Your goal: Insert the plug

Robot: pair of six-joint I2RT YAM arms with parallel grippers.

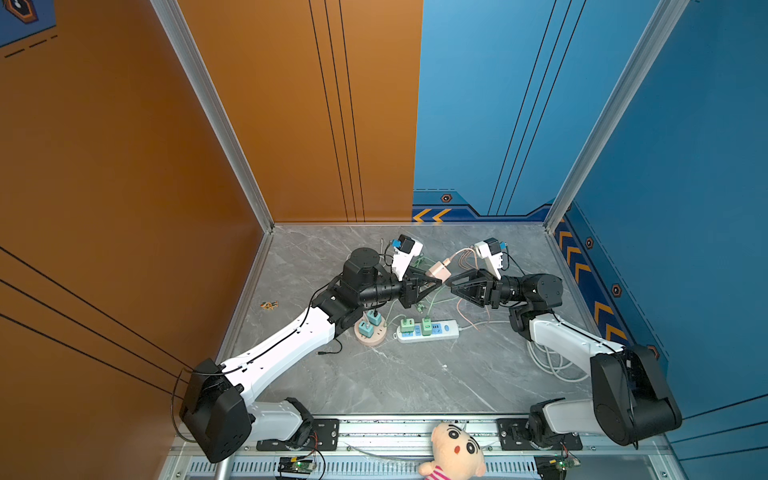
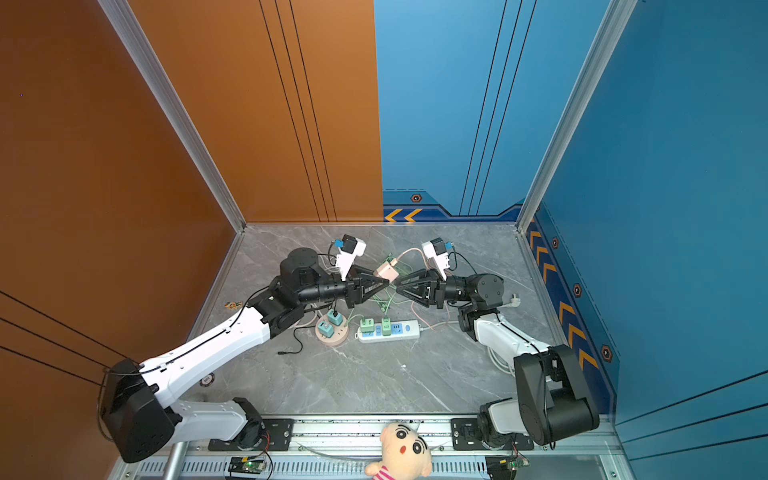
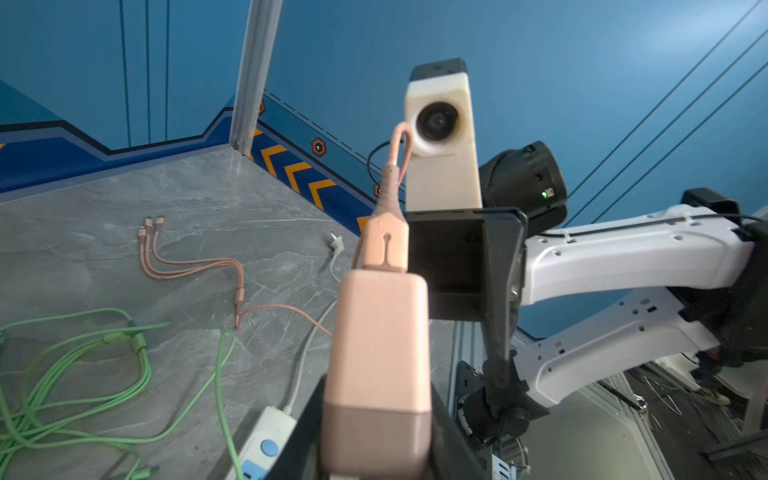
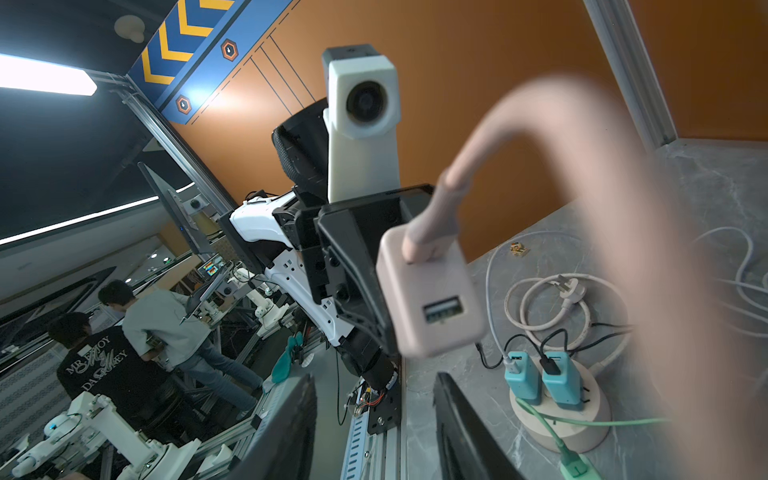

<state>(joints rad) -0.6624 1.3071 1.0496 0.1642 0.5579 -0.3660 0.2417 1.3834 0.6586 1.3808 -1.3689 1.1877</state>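
The pink charger's cable end (image 1: 448, 261) points at a slant past my right gripper, so my right gripper should move back and my left gripper should straighten the charger (image 1: 438, 272) before the handover.
My left gripper (image 1: 437, 283) (image 2: 388, 283) (image 3: 376, 451) is shut on a pink charger block (image 1: 439, 271) (image 2: 386, 271) (image 3: 380, 345) (image 4: 432, 299), held up above the table. The pink cable's plug (image 3: 386, 245) (image 4: 428, 232) sits in one port of the charger. A second USB port (image 4: 442, 309) beside it is empty. The pink cable (image 4: 540, 124) arcs away from the plug, blurred and close to the right wrist camera. My right gripper (image 1: 453, 286) (image 2: 398, 287) (image 4: 374, 415) faces the charger from the right, just short of it, open with nothing between its fingers.
A white power strip (image 1: 428, 330) (image 3: 266, 440) with green chargers lies below the grippers. A round pink socket (image 1: 370, 332) (image 4: 561, 419) with two teal chargers stands left of it. Green cables (image 3: 104, 374) and a coiled white cord (image 1: 552, 361) lie on the table. A plush toy (image 1: 455, 451) sits at the front rail.
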